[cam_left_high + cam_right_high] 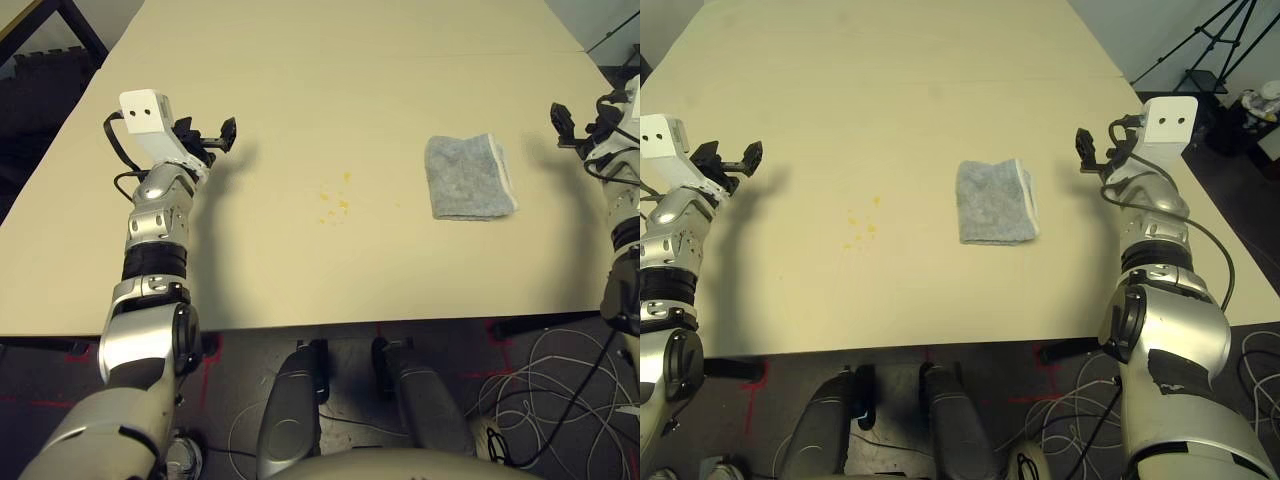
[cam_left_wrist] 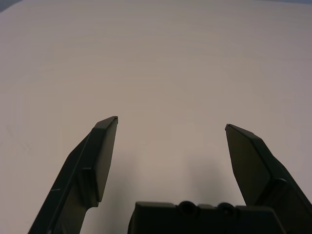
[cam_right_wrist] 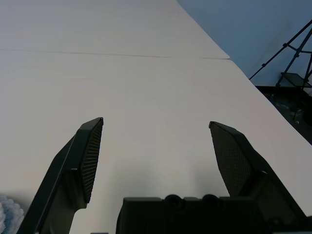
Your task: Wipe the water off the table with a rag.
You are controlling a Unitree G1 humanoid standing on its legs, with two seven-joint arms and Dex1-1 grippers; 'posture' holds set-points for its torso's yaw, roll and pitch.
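Observation:
The grey rag (image 1: pixel 992 205) has my right gripper's fingers pointing past it toward the table's far side. My right gripper should therefore turn inward and take the whitish hem (image 1: pixel 1027 197) before it wipes.
The grey rag (image 1: pixel 469 178) lies flat on the pale beige table (image 1: pixel 330 90), right of centre, its whitish hem on the right edge. A small scatter of yellow-orange drops of liquid (image 1: pixel 336 199) sits on the table to the rag's left. My left gripper (image 1: pixel 215 138) hovers open over the table's left side, well left of the drops, with nothing between its fingers (image 2: pixel 102 156). My right gripper (image 1: pixel 1087 150) stands open just right of the rag, apart from it, fingers (image 3: pixel 87 156) empty.
A seam line (image 3: pixel 117 55) crosses the far part of the table. A black tripod (image 1: pixel 1220 45) stands beyond the table's right corner. Cables (image 1: pixel 560 370) lie on the floor below the near edge. A dark frame (image 1: pixel 60 40) stands off the far left.

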